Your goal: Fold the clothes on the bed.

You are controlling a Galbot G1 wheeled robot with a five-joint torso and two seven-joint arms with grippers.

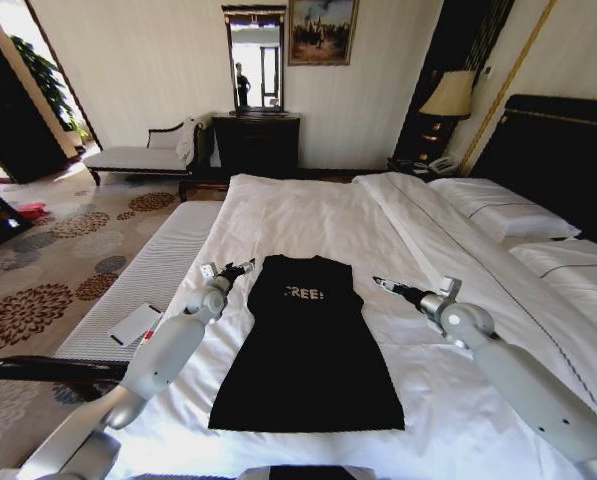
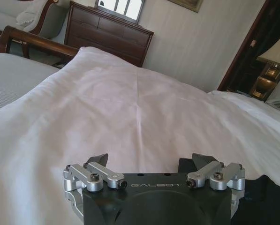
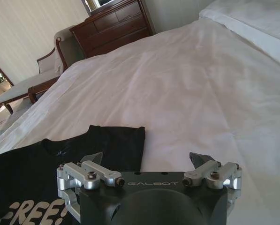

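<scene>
The T-shirt's wide hem (image 1: pixel 307 415) lies smooth and spread out on the sheet, so the T-shirt's shoulder end (image 1: pixel 305 270) will double over toward it and hide the lettering when the robot folds.
The clothes, a black T-shirt (image 1: pixel 308 340) with white lettering, lie flat on the white sheet of the bed (image 1: pixel 318 210) as a long narrow shape, collar end away from me. My left gripper (image 1: pixel 240 268) hovers open at the shirt's far left corner. In the left wrist view this gripper (image 2: pixel 150 160) has its jaws spread over the sheet, with black fabric (image 2: pixel 266 197) off to one side. My right gripper (image 1: pixel 383 283) is open just right of the shirt's far right corner, apart from it. In the right wrist view it (image 3: pixel 147 158) sits by the shirt's edge (image 3: pixel 116 140).
White pillows (image 1: pixel 508 215) and a dark headboard (image 1: pixel 558 150) lie to the right. A grey striped bench (image 1: pixel 148 280) with a white flat object (image 1: pixel 135 324) runs along the bed's left side. A chaise (image 1: pixel 143 155), dresser (image 1: pixel 256 140) and lamp (image 1: pixel 448 95) stand beyond.
</scene>
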